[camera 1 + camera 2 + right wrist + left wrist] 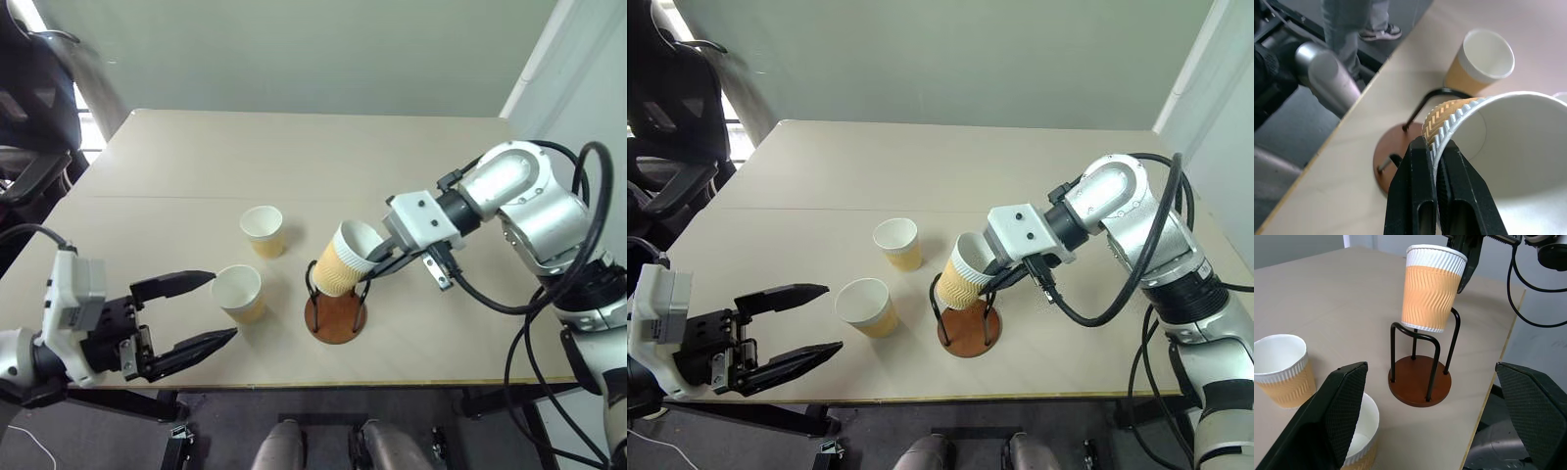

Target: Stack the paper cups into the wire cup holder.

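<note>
My left gripper still needs to grip the closer paper cup (239,294) before lowering it into the tilted one, which should first be set down in the holder. The closer cup should slide in nearly to its rim, because both cups get smaller toward a narrow bottom (334,285).
The wire cup holder (335,318), a reddish-brown disc with two black wire loops, stands near the table's front edge. One paper cup (343,260) hangs tilted over it, its bottom at the top of the loops. My right gripper (377,259) is shut on that cup's white rim (1449,128), one finger inside and one outside. Two more paper cups stand upright to the left of the holder, one closer to me (239,294) and one farther back (264,231). My left gripper (222,306) is open, level with the closer cup and just left of it, holding nothing.
The table's front edge (392,384) runs just in front of the holder's base. A black chair (29,108) stands beyond the table's far left corner. A person's legs (1352,19) stand on the floor off the table's front.
</note>
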Controlling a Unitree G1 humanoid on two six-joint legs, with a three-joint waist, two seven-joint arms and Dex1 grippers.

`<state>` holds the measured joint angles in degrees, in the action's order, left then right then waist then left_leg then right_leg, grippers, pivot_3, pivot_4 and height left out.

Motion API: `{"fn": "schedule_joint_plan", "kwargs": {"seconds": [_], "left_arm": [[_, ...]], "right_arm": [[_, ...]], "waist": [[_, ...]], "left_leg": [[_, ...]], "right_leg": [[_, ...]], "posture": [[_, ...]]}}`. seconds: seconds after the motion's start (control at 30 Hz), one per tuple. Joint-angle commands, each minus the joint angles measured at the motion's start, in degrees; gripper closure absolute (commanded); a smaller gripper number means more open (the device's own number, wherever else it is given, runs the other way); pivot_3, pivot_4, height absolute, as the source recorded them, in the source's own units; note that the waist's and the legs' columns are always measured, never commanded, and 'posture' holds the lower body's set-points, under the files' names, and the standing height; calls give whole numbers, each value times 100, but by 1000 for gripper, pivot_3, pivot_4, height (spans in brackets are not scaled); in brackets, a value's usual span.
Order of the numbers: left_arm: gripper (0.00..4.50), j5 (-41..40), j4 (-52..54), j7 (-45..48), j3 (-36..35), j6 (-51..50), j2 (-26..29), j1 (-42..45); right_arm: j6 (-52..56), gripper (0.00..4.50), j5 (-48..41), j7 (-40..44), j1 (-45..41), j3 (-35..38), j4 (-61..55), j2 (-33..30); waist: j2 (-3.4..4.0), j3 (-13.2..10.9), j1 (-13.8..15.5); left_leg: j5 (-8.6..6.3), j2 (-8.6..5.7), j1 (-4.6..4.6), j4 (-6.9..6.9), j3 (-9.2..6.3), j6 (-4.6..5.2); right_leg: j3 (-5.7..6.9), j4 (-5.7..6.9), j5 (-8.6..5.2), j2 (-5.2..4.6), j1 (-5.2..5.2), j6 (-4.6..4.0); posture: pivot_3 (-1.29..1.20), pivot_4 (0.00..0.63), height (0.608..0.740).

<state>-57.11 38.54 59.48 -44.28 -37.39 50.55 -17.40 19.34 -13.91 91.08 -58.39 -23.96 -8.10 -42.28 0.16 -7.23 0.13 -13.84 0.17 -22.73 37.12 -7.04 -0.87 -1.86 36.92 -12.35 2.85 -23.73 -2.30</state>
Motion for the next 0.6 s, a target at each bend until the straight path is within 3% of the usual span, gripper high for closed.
{"fn": "schedule_joint_plan", "kwargs": {"seconds": [0.03,0.4,0.5,0.6], "left_arm": [[0,-32,137,-24,-207,107,88,-1],[0,-55,135,-67,-232,73,159,1],[0,-66,142,-79,-237,61,181,-12],[0,-88,131,-165,-247,1,208,-12]], "right_arm": [[-112,4435,94,53,-38,-20,-95,49],[-109,4435,160,103,71,24,-314,96],[-92,3864,152,113,85,24,-345,94],[-118,2899,170,108,94,27,-347,90]], "waist": [[0,0,0],[0,0,-1],[0,0,-1],[0,0,-1]], "left_leg": [[0,0,0,0,0,-1],[-3,1,0,-2,0,-4],[-3,1,1,-2,0,-4],[-3,0,1,-2,-1,-5]], "right_leg": [[0,0,0,0,0,0],[1,0,0,0,0,0],[1,0,-1,0,0,-2],[1,0,-2,0,0,-4]], "posture": [[0,150,740],[0,150,740],[0,150,740],[0,150,740]]}}
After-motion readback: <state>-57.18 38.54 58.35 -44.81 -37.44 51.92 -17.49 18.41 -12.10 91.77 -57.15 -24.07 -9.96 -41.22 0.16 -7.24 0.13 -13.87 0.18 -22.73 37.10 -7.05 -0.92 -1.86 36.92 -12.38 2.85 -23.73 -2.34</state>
